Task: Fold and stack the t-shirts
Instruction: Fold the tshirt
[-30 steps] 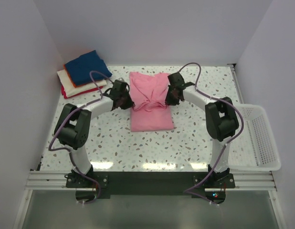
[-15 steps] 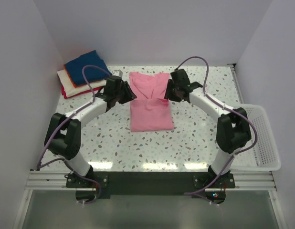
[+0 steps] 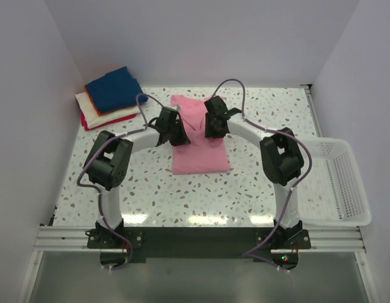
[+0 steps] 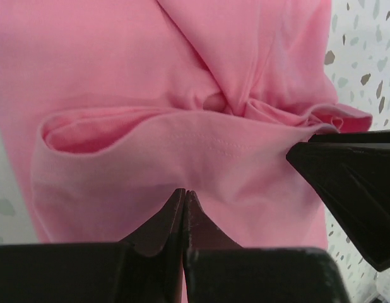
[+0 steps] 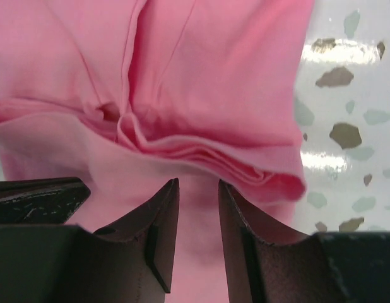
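The pink t-shirt's middle [image 3: 195, 135] is bunched up in a fold, so my left gripper needs to open and help my right gripper pull the t-shirt's lower part [image 3: 200, 158] toward the near edge.
The pink t-shirt [image 3: 201, 158] lies partly folded in the middle of the table, its upper part bunched into a ridge of folds [image 5: 201, 154]. My left gripper [image 3: 177, 134] rests over the shirt's left side, shut, with no cloth showing between its tips [image 4: 184, 193]. My right gripper [image 3: 211, 129] is over the upper middle, close beside the left one. It stands open [image 5: 198, 183] with pink cloth under the gap, just short of the ridge. The stack of folded t-shirts [image 3: 112, 89] sits at the back left, navy on top, with orange, white and red edges below.
A white mesh basket [image 3: 340, 183] hangs off the table's right edge. The two wrists are nearly touching over the shirt; the right gripper's finger [image 4: 349, 189] shows in the left wrist view. Walls enclose the table on the left, back and right.
Both grippers drew back from the shirt's sides, then came inward over its upper middle. The left one opened and then shut; the right one stays open, slightly narrower.
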`<state>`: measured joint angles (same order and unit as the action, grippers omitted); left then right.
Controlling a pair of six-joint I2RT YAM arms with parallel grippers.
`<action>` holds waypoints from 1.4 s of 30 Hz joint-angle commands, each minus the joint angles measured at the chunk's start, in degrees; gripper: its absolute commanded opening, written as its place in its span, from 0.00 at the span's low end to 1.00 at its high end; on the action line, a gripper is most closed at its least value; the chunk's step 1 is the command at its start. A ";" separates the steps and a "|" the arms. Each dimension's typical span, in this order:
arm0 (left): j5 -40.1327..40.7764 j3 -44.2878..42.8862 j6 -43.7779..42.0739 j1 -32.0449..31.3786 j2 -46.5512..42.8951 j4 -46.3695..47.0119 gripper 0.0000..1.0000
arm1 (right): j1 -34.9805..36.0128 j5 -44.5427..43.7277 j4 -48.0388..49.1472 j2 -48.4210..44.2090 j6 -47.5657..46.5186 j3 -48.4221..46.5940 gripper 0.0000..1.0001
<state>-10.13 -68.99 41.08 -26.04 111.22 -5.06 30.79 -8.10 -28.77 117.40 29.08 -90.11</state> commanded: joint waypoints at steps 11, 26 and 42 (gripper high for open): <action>-1.21 -4.32 -1.71 7.32 6.73 2.25 0.02 | -5.12 -1.04 -3.48 12.50 -1.75 -13.34 0.35; -2.61 -5.36 -4.95 8.64 -1.25 0.40 0.05 | -8.90 6.53 2.50 -3.04 -1.31 -5.17 0.39; -3.14 5.00 -0.04 -3.48 -7.33 11.72 0.49 | -0.82 -5.52 2.23 -11.77 -0.17 12.31 0.39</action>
<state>-13.43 -66.67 39.24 -28.58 104.53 0.25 27.59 -9.74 -27.35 105.67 28.49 -80.31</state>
